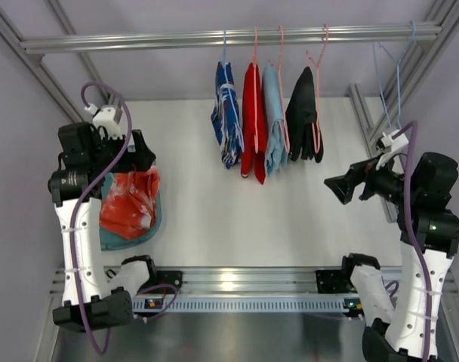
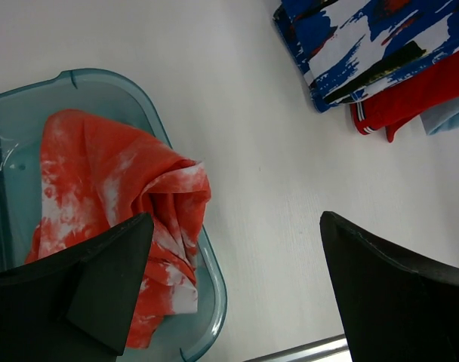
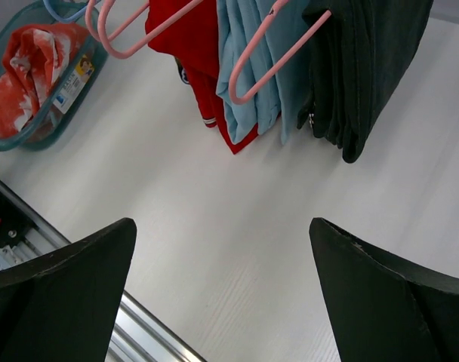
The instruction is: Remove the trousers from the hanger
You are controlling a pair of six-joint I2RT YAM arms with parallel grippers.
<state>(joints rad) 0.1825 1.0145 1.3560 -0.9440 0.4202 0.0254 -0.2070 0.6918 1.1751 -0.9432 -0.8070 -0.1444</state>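
Observation:
The path from my left gripper to the trousers (image 1: 226,113) is clear, so I should go on bringing my left gripper toward their light-blue hanger (image 1: 225,56) until its fingers close under the hanger's hook.
The trousers (image 1: 226,113), blue with white and red streaks, hang folded over the light-blue wire hanger (image 1: 224,47) at the left end of the row on the top rail. Their lower end shows at the top right of the left wrist view (image 2: 365,45). My left gripper (image 1: 143,154) (image 2: 233,226) is open and empty, over the right rim of a teal basin, well left of and below the trousers. My right gripper (image 1: 337,188) (image 3: 222,226) is open and empty, above the table to the right of the hanging garments, pointing towards them.
A teal basin (image 1: 158,219) at the left holds an orange-and-white garment (image 1: 130,202). A red garment (image 1: 252,124), a light-blue garment (image 1: 273,128) and a black garment (image 1: 303,117) hang on pink hangers beside the trousers. An empty light-blue hanger (image 1: 395,75) hangs at the rail's right end.

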